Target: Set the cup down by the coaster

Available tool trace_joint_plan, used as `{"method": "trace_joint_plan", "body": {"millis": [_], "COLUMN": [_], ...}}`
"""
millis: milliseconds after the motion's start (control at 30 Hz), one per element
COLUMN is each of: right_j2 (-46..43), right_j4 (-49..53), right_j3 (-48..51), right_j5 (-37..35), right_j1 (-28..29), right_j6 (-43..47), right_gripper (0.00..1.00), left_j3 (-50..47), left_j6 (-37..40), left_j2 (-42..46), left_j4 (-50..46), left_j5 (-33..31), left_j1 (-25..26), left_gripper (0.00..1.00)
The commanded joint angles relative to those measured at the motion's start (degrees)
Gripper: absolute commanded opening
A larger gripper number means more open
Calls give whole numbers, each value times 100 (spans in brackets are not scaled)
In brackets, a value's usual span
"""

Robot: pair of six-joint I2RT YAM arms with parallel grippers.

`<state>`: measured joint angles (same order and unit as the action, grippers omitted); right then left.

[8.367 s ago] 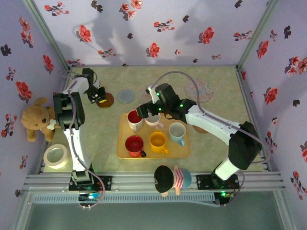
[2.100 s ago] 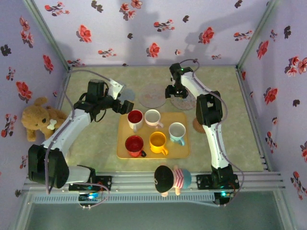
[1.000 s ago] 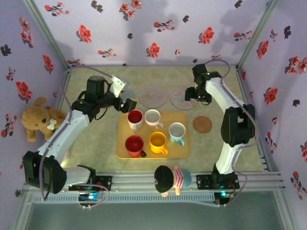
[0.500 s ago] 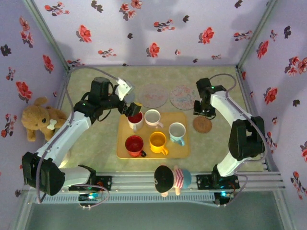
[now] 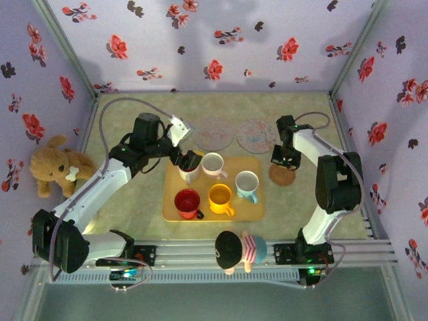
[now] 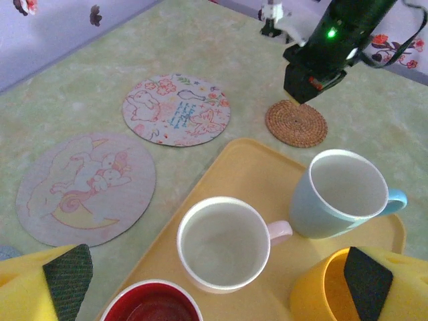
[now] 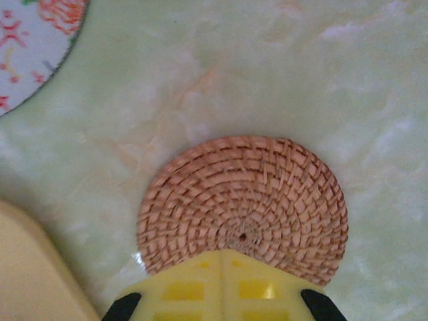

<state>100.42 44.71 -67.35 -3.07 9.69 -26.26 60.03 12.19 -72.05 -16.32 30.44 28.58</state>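
My right gripper has its fingers shut over the woven coaster's middle (image 5: 281, 175) with open space beyond it, so it should keep sliding the coaster outward until it joins the printed coasters' row (image 5: 256, 136).
A yellow tray (image 5: 251, 204) holds several cups: a white one with a red inside (image 5: 188, 172), a white-pink one (image 5: 214, 164), a light blue one (image 5: 247, 185), a red one (image 5: 188, 202) and a yellow one (image 5: 221, 198). My left gripper (image 5: 189, 160) hangs open over the tray's back left corner. In the left wrist view the white-pink cup (image 6: 224, 244) lies between the wide-spread fingers (image 6: 67, 279), untouched. The woven coaster (image 5: 285, 176) lies right of the tray. My right gripper (image 7: 222, 284) is shut, its tips over the middle of the woven coaster (image 7: 244, 200).
Two round printed coasters (image 5: 213, 134) (image 5: 255, 135) lie behind the tray. A teddy bear (image 5: 57, 167) sits at the left wall and a doll (image 5: 237, 249) lies on the front rail. Flowered walls close in the table on three sides.
The left gripper has moved right and nearer, onto the tray's back left cups. The right gripper has drawn down to the woven coaster.
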Motion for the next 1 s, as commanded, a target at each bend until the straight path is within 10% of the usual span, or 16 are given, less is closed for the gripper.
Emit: {"method": "trace_joint_plan", "body": {"millis": [0, 967], "right_j2": [233, 2166], "right_j4": [-104, 25], "right_j3": [-32, -2053], "right_j5": [-154, -491], "right_j1": [-89, -968], "right_j6": [-190, -72], "right_gripper": [0, 0], "left_j3": [-44, 166], "left_j6": [-59, -94], "left_j2": [-52, -522], "left_j4": [166, 237], "left_j5": [129, -42], "left_j1": [45, 45], "left_gripper": [100, 100]}}
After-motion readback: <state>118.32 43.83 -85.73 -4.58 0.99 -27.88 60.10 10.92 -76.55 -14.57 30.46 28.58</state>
